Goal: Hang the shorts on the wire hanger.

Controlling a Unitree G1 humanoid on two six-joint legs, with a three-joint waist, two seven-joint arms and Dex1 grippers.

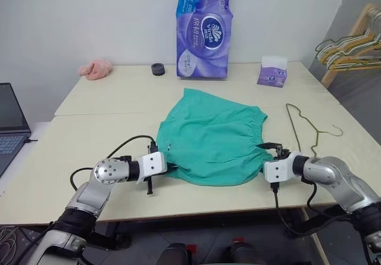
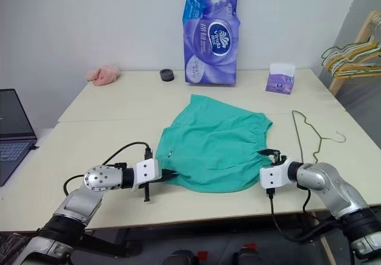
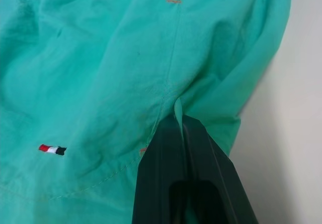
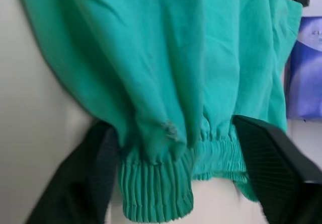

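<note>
I expect the waistband [image 1: 258, 125] to stretch open and take in the hanger's arms when I push the hanger inside, because close gathers [image 4: 156, 190] run along the elastic.
The teal-green shorts [image 1: 211, 137] lie flat in the middle of the table, with the gathered waistband toward the right. My left gripper [image 1: 169, 168] is at their near left edge, shut on a fold of the hem, as the left wrist view shows with the fingers [image 3: 193, 153] pinched together. My right gripper [image 1: 269, 148] is at the near end of the waistband [image 4: 161, 183], open, with one finger on each side of the elastic. The thin wire hanger [image 1: 297, 122] lies flat on the table just right of the shorts.
A purple pack of tissue rolls [image 1: 203, 30] stands at the back, with a small tissue box [image 1: 272, 71] to its right. A pink cloth [image 1: 95, 68] and a black roll [image 1: 158, 68] lie at the back left. A laptop [image 1: 11, 125] sits far left. A bunch of hangers [image 1: 351, 47] hangs far right.
</note>
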